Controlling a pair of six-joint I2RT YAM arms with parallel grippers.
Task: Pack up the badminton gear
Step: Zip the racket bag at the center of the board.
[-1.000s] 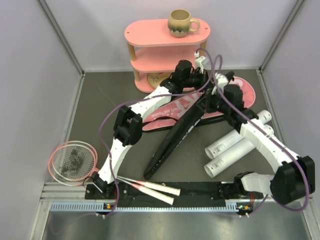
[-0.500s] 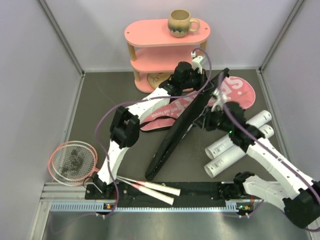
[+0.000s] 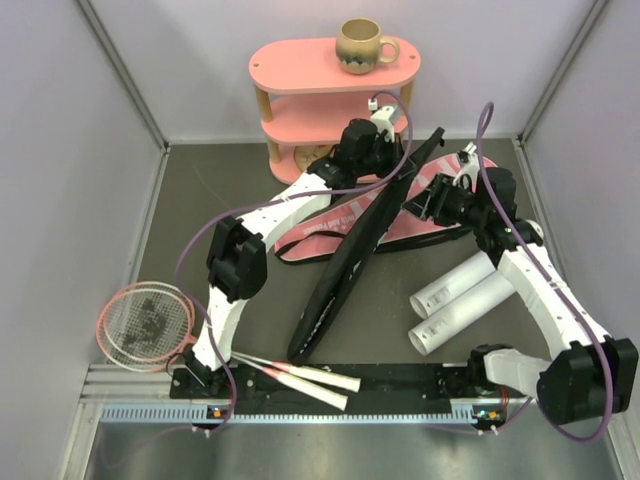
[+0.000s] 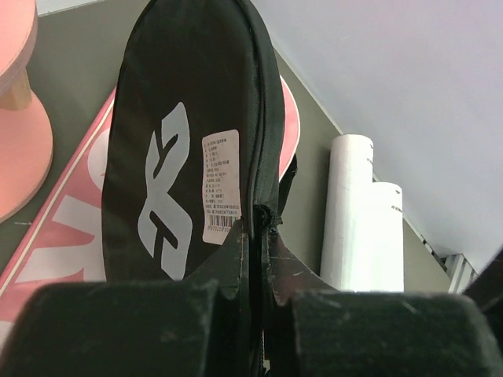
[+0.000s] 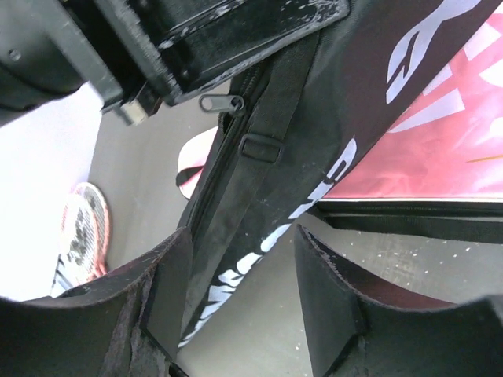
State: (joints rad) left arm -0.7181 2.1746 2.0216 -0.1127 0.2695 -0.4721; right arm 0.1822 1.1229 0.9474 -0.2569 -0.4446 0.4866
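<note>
I should hold the bag's far end (image 3: 420,157) with my right gripper while my left gripper takes the zip pull (image 5: 222,103), because the zip pull is against my left gripper on the black bag.
A long black CROSSWAY bag (image 3: 352,250) stands on edge, slanting from the far right down to the near middle. My left gripper (image 3: 398,163) is shut on the zip edge at its raised far end; in the left wrist view the gripper (image 4: 259,232) pinches the black bag (image 4: 181,118). To the bag's right my right gripper (image 3: 428,200) is open. In the right wrist view that gripper (image 5: 247,290) frames the black bag (image 5: 259,212) without gripping it. A pink bag (image 3: 470,180) lies flat beneath. A pink racket (image 3: 146,322) lies near left, with white handles (image 3: 318,380) by the arm bases.
White tubes (image 3: 468,298) lie side by side to the right, under my right arm. At the back wall stands a pink oval shelf (image 3: 335,75) with a beige mug (image 3: 362,45) on top. Grey walls close in both sides, and a metal rail runs along the front.
My right gripper has opened, let go of the black bag and swung to its right side. The left gripper has raised the bag's far end and carried it back.
</note>
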